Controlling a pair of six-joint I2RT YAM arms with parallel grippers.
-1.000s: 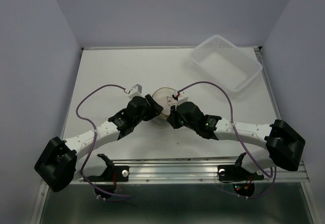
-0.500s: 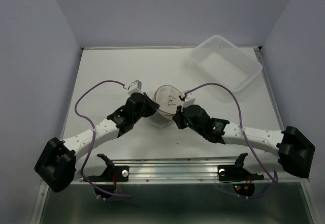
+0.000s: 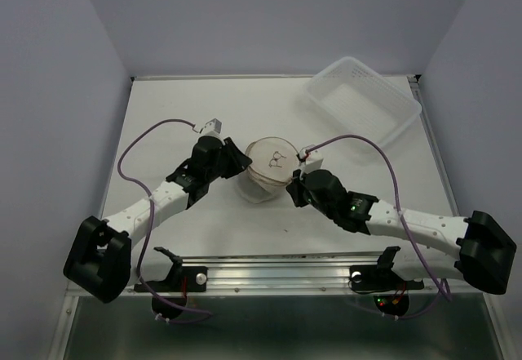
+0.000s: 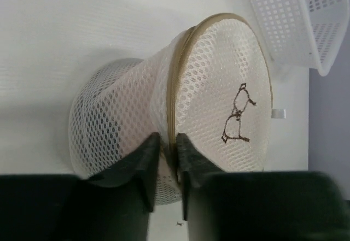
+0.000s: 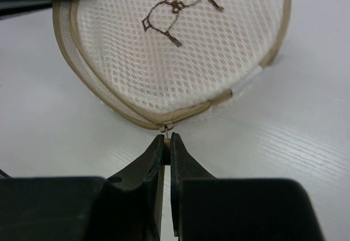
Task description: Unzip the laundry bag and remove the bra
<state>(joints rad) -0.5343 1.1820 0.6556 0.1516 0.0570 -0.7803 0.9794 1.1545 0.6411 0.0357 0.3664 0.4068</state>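
I should open my left gripper, which pinches the bag's zipper rim (image 4: 172, 122) far from the zipper pull, leaving a loose part, and take the zipper's outer band (image 5: 114, 107) closer.
The laundry bag (image 3: 267, 166) is a round cream mesh pouch with a tan zipper rim and a dark bra outline on its flat face, lying mid-table. It fills the left wrist view (image 4: 219, 93) and the right wrist view (image 5: 175, 50). My left gripper (image 4: 168, 142) is shut on the bag's zipper rim at its left side. My right gripper (image 5: 167, 138) is shut on the zipper pull (image 5: 167, 127) at the bag's near edge. The zipper gapes slightly to the left of the pull. The bra is hidden inside.
A clear rectangular plastic basket (image 3: 363, 100) stands at the back right and shows in the left wrist view (image 4: 306, 22). Purple cables loop from both arms over the table. A metal rail runs along the near edge (image 3: 326, 264).
The right gripper has slid right and toward the near edge around the bag's rim with the zipper pull. The left gripper and the bag have shifted toward the back.
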